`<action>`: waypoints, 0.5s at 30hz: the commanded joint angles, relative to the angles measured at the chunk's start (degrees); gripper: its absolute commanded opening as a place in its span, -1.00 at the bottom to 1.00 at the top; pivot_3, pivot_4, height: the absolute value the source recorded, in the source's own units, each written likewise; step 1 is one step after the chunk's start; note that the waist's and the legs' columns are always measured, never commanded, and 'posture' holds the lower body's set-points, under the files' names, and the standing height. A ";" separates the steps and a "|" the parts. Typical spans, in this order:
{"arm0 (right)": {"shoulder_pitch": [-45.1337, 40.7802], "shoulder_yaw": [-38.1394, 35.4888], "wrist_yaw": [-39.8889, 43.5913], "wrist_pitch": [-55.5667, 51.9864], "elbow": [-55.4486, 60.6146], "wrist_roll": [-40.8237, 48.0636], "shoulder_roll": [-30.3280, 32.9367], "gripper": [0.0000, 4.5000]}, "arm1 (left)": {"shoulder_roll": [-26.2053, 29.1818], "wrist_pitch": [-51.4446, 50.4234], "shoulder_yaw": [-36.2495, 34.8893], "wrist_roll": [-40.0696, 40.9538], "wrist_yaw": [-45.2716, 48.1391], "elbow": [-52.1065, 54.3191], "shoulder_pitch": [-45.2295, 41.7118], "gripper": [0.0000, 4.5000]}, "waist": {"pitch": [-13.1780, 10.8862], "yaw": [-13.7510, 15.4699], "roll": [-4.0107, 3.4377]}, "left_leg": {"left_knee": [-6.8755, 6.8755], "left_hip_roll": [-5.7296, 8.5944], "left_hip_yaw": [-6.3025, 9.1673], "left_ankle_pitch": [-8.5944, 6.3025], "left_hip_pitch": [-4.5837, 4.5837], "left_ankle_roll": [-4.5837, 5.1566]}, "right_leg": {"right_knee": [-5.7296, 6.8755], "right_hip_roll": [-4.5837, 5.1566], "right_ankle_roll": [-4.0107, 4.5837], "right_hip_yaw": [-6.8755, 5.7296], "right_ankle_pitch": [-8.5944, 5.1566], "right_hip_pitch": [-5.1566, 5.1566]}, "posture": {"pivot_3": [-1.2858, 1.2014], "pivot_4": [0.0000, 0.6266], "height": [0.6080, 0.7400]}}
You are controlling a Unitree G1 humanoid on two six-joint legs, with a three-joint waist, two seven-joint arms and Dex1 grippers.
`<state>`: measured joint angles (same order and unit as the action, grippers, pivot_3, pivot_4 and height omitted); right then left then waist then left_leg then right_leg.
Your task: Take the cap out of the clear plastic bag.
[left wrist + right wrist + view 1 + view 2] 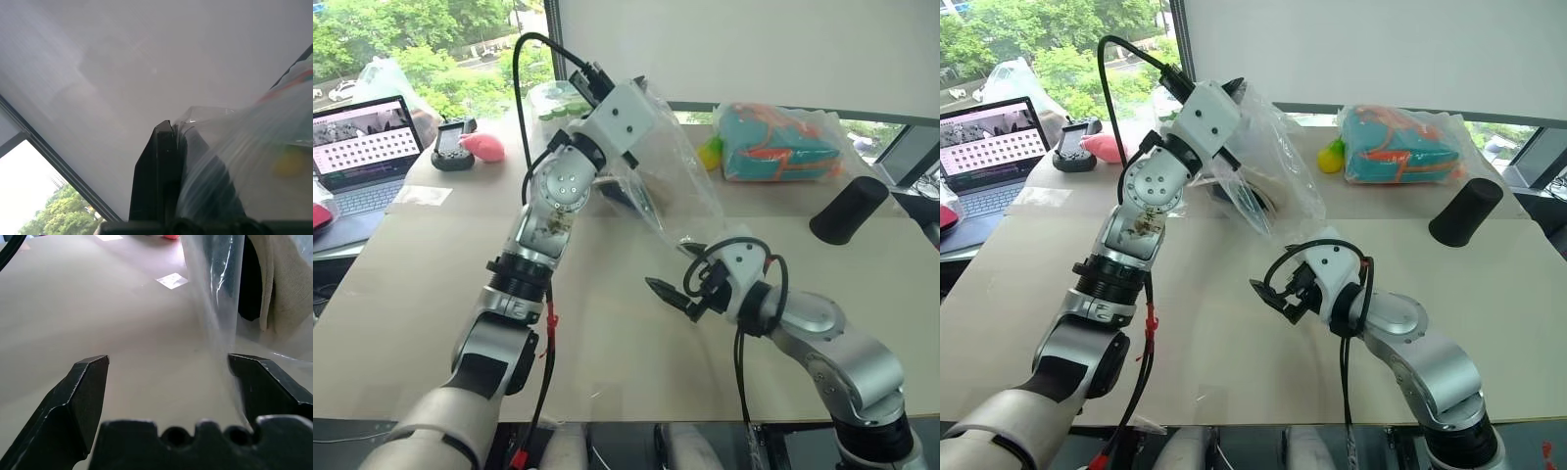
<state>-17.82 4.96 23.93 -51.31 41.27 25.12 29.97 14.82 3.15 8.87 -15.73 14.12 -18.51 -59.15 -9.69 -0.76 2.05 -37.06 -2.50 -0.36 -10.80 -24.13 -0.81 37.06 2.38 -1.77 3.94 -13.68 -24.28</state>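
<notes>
My right gripper should reach in and grab the cap's brim [268, 289], because the cap sits farther inside and the bag's lower corner [222, 345] hangs next to that gripper.
My left gripper [171, 132] is raised above the table's far middle, shut on the top edge of the clear plastic bag [683, 191]. The bag hangs from it, slanting down towards the right. The cap [287, 284], beige fabric, sits inside the bag; its dark underside shows behind my left forearm [1253, 204]. My right gripper [671, 294] hovers low over the table, open with nothing between its fingers. The bag's lower corner [215, 298] hangs just beside one of its fingertips [254, 369].
A laptop [367, 147], a black controller [450, 149] and a pink toy [485, 147] are at the far left. A bag with a teal-orange item [778, 142] and a black cylinder [847, 211] are at the far right. The tan table [431, 294] spreads in front.
</notes>
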 commanded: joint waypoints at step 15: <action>-6.10 -8.59 -2.60 -1.59 -0.48 7.98 -2.15 1.00 | 0.12 -13.41 1.71 3.67 11.55 18.42 12.95 -0.97 | 0.00 -0.21 -0.01 | -0.02 -0.01 0.00 0.00 0.02 0.00 | 0.02 0.00 0.18 0.00 0.11 0.03 | 0.03 -0.52 1.00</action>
<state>-23.21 -4.14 23.22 -55.17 41.30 34.61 28.92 15.02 -9.11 10.86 -12.98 25.26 -4.96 -45.82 -9.69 -0.97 2.05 -37.09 -2.50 -0.35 -10.79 -24.11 -0.81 37.07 2.38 -1.59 3.94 -13.58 -24.25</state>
